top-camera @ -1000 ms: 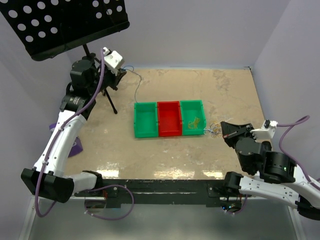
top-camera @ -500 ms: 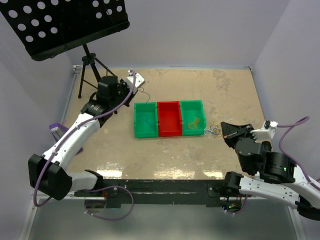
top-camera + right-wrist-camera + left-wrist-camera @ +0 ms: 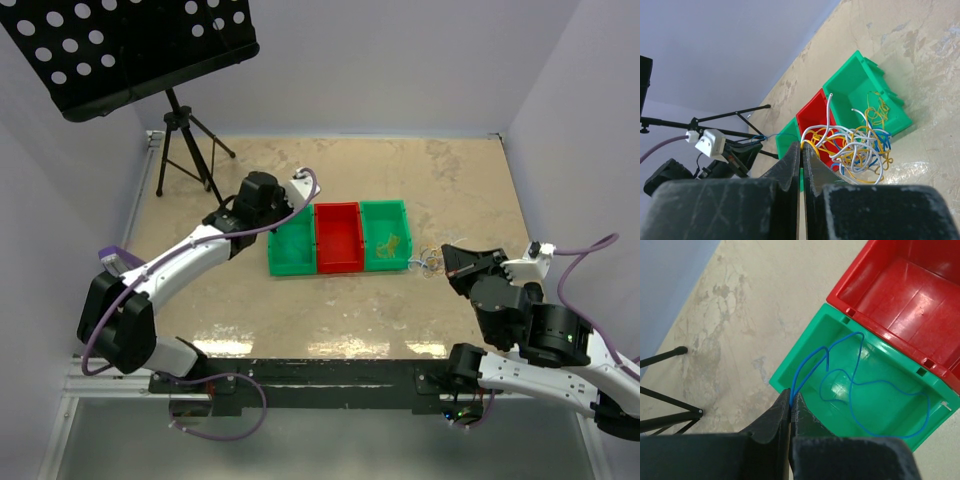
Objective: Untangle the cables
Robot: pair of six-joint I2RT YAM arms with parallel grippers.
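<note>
The blue cable hangs clear of the tangle and its loops (image 3: 857,383) are in the green bin (image 3: 292,246), so my left gripper keeps moving down until the end it holds is inside.
My left gripper (image 3: 297,190) hangs over the left green bin (image 3: 290,240). In the left wrist view it (image 3: 791,399) is shut on a thin blue cable (image 3: 855,380), whose loops lie inside that green bin (image 3: 805,365). My right gripper (image 3: 445,262) is just right of the bins, shut on a tangle of white, yellow and blue cables (image 3: 427,260). In the right wrist view the tangle (image 3: 855,145) hangs from the shut gripper (image 3: 801,147), pinched at a yellow strand. A red bin (image 3: 337,237) stands in the middle. The right green bin (image 3: 386,235) holds yellow cables (image 3: 392,243).
A black perforated music stand (image 3: 130,50) stands at the back left, its tripod legs (image 3: 185,150) on the table. A purple object (image 3: 115,255) lies at the left edge. Walls close in the left, back and right.
My left arm has swung from beside the music stand rightward and down to the left green bin, carrying the blue cable. The right arm has not moved.
</note>
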